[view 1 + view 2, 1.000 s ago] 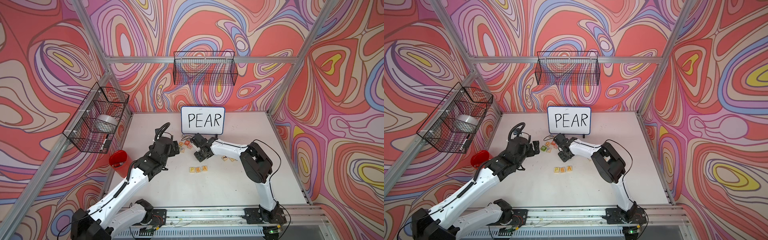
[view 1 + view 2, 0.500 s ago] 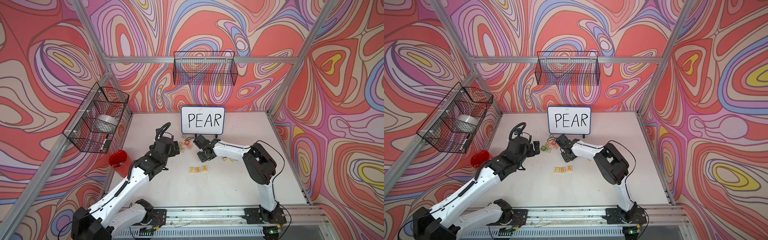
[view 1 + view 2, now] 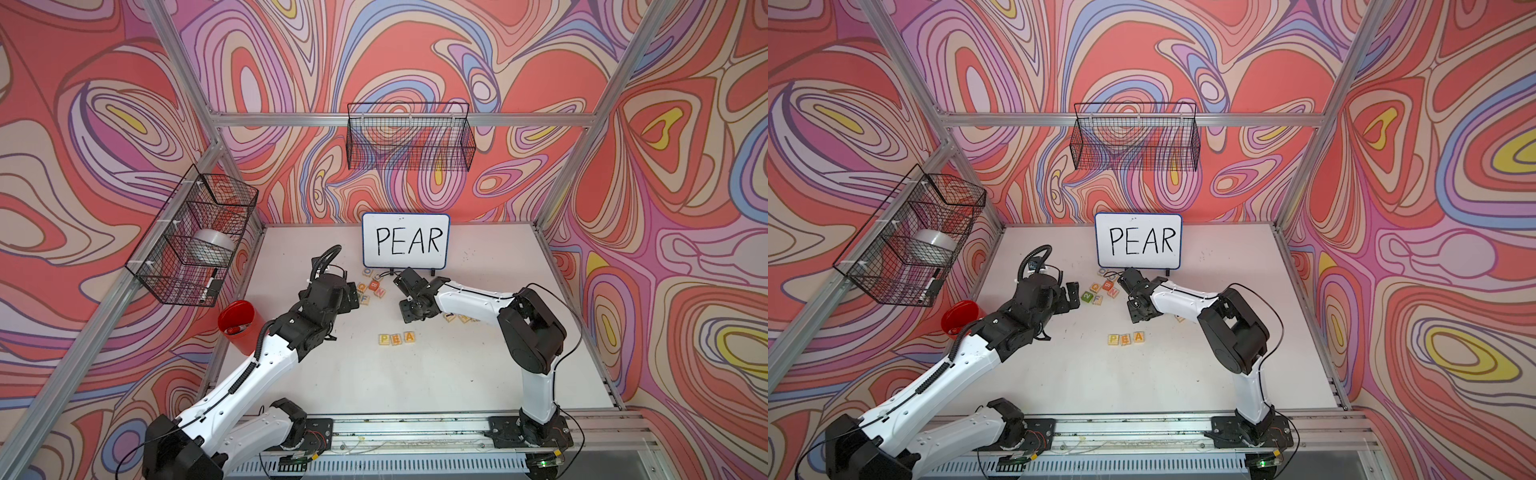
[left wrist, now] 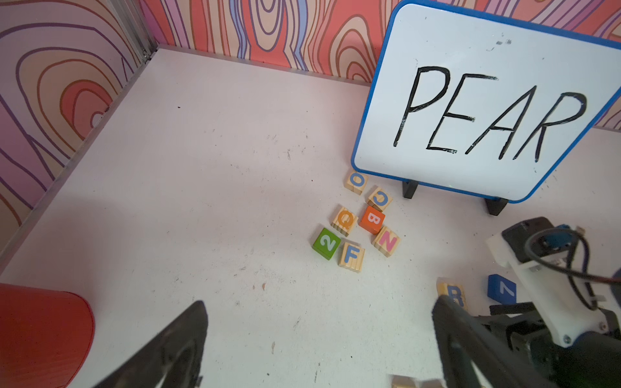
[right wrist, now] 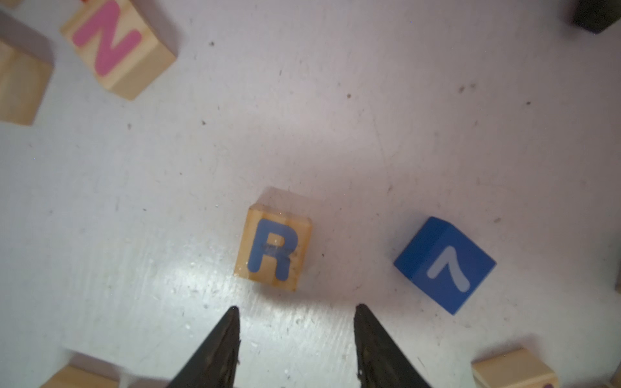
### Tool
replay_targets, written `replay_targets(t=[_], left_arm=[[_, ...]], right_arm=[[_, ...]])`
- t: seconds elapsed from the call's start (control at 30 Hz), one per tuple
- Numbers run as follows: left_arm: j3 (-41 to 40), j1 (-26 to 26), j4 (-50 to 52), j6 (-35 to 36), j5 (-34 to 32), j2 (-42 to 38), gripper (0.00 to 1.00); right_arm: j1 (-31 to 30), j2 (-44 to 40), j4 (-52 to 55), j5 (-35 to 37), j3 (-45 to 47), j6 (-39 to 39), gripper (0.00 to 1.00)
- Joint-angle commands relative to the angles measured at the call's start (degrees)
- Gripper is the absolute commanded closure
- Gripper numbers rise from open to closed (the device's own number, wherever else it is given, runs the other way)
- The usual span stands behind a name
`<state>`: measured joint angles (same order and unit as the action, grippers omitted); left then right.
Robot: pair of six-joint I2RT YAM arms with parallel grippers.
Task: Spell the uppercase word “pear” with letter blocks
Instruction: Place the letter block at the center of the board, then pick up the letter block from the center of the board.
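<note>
The R block point(image 5: 273, 249) lies at a slant ahead of the right gripper's fingers, so the robot should line the fingers up squarely with its sides point(image 5: 303, 253) and grip the block before placing it beside A.
Three letter blocks, P point(image 3: 384, 339), E point(image 3: 397, 338) and A point(image 3: 409, 336), lie side by side in a row mid-table, also seen as a row point(image 3: 1125, 339). The R block point(image 5: 274, 248) is a pale wooden cube with a blue R, lying flat on the table just ahead of my right gripper point(image 5: 297, 307). That gripper is open, with nothing between its fingers, and points down over the table point(image 3: 409, 315). In the left wrist view the R block point(image 4: 453, 294) shows beside the right arm. My left gripper point(image 4: 319, 302) is wide open and empty, left of the loose blocks point(image 3: 353, 297).
Loose blocks O, C, Q, B, N, F and a green 2 cube point(image 4: 326, 242) cluster before the whiteboard point(image 3: 405, 241). A blue 7 cube point(image 5: 443, 265) lies beside the R block. A red cup point(image 3: 239, 322) stands at the left edge. More blocks point(image 3: 457, 318) lie under the right forearm.
My right gripper has shifted slightly rightward and toward the front, and its jaws have spread wider. The left arm has barely moved.
</note>
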<state>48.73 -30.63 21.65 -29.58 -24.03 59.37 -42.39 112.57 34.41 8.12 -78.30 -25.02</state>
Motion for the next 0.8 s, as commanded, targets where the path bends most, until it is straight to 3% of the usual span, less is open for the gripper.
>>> replay_targets(t=[0.0,0.17,0.3,0.77], left_arm=[[0.5,0.6,-0.4,-0.4,0.0,-0.4,0.0],[0.4,0.6,-0.6,-0.4,0.7,0.1,0.0],[0.3,0.6,-0.6,-0.5,0.6,0.1,0.0],[0.7,0.6,-0.7,-0.3,1.2,1.4,0.0]], right_arm=[[0.0,-1.1,-3.8,-1.1,-0.2,-9.7,0.41],[0.0,2.8,-3.7,0.6,-3.0,-13.4,0.4],[0.0,5.1,-1.2,3.8,-5.1,-16.5,0.47],[-0.1,7.9,0.2,5.2,-6.7,-16.9,0.58]])
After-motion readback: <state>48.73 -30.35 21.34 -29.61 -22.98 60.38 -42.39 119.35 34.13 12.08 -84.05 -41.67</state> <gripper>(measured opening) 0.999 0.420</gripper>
